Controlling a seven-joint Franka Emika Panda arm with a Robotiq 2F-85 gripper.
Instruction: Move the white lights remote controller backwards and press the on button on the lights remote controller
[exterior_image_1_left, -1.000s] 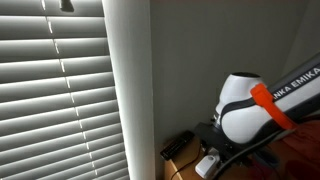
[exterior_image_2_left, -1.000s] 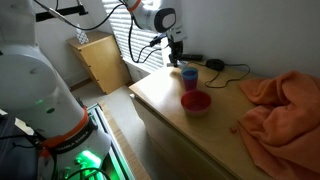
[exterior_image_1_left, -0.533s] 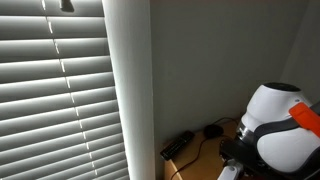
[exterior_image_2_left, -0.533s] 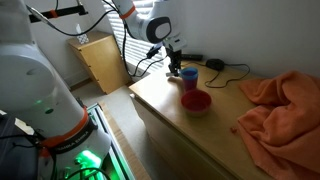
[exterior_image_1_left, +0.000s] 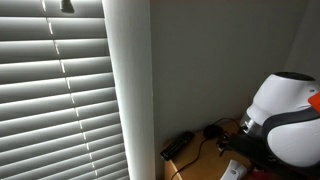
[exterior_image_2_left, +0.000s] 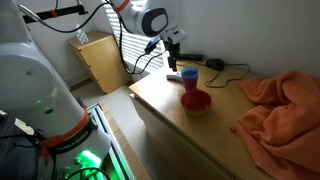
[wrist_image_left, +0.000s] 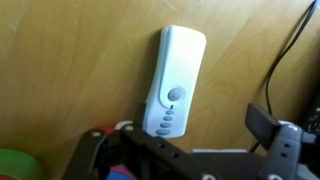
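Next, I close my gripper's fingers and push the ends of them down on the round button (wrist_image_left: 175, 95), because they are open on either side of the white remote's lower end (wrist_image_left: 164, 124), with neither of them over that button.
The white lights remote controller (wrist_image_left: 176, 82) lies flat on the wooden tabletop, its round button and several small oval buttons facing up. In the wrist view my gripper (wrist_image_left: 200, 125) is open just above it. The remote's lower end sits between the fingers, close to one finger, and the other finger (wrist_image_left: 263, 122) stands well clear. In an exterior view the remote (exterior_image_1_left: 232, 170) shows below the arm's white wrist (exterior_image_1_left: 287, 118). In another exterior view the gripper (exterior_image_2_left: 174, 54) hangs over the table's far corner, with the remote showing below it.
A slim black remote (exterior_image_1_left: 178, 146) and a black lump with a cable (exterior_image_1_left: 213, 131) lie near the wall. A blue cup (exterior_image_2_left: 188, 75), a red bowl (exterior_image_2_left: 196, 101) and an orange cloth (exterior_image_2_left: 285, 105) sit on the wooden table (exterior_image_2_left: 160, 100). Window blinds (exterior_image_1_left: 55, 100) hang beside it.
The arm's white wrist has swung to the right in the exterior view by the blinds. The white remote shows further right there too. The gripper dipped and rose slightly.
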